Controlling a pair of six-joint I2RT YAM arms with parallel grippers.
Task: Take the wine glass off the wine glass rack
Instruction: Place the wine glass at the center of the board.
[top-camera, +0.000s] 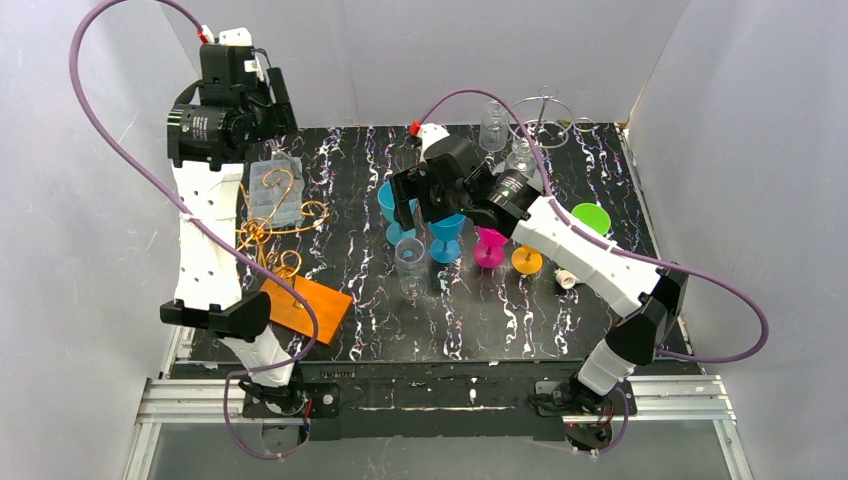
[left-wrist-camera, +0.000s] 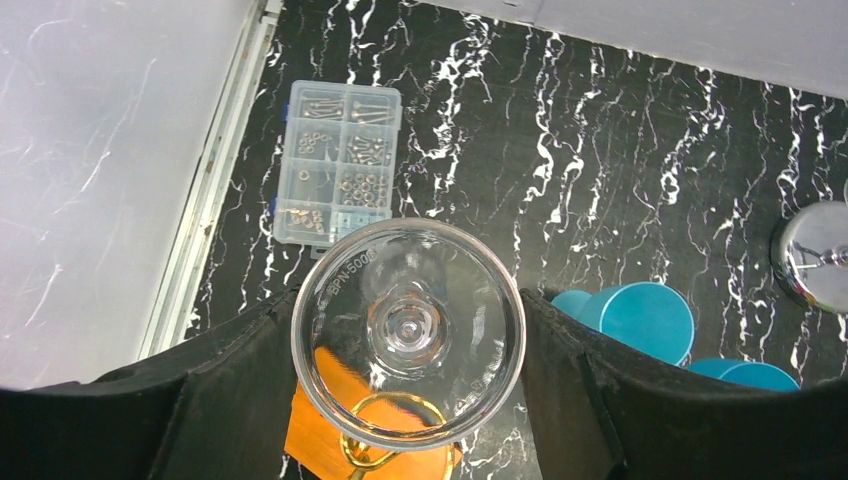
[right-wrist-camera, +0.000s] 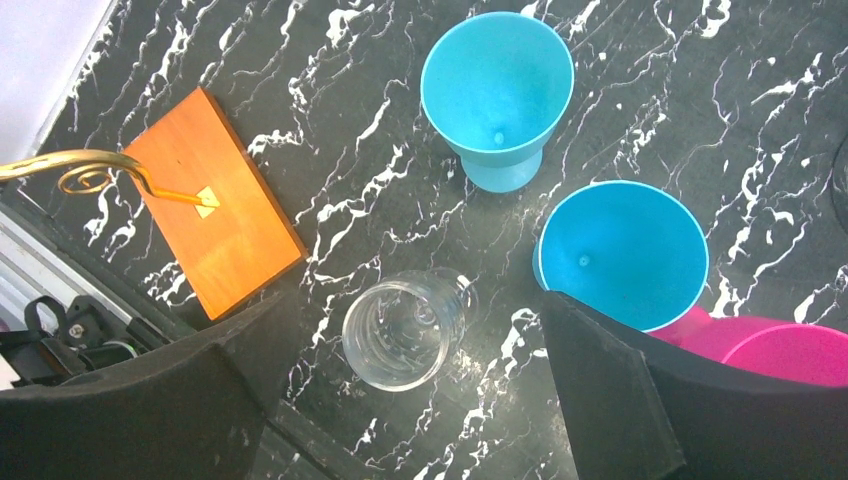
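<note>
My left gripper is holding the wine glass by its foot, so my right gripper should keep going toward the wine glass until the open fingers close under the foot.
A clear wine glass sits between the fingers of my left gripper, its round foot facing the wrist camera. Both black fingers press its sides, so the gripper is shut on it. My left gripper hangs high at the back left. The wine glass rack, gold wire on an orange wooden base, stands below; its gold ring shows through the glass. My right gripper stands open above another clear glass on the table.
A clear box of screws lies at the back left. Two teal cups, a pink cup, an orange cup and a green cup stand mid-table. A chrome rack with clear glasses is at the back.
</note>
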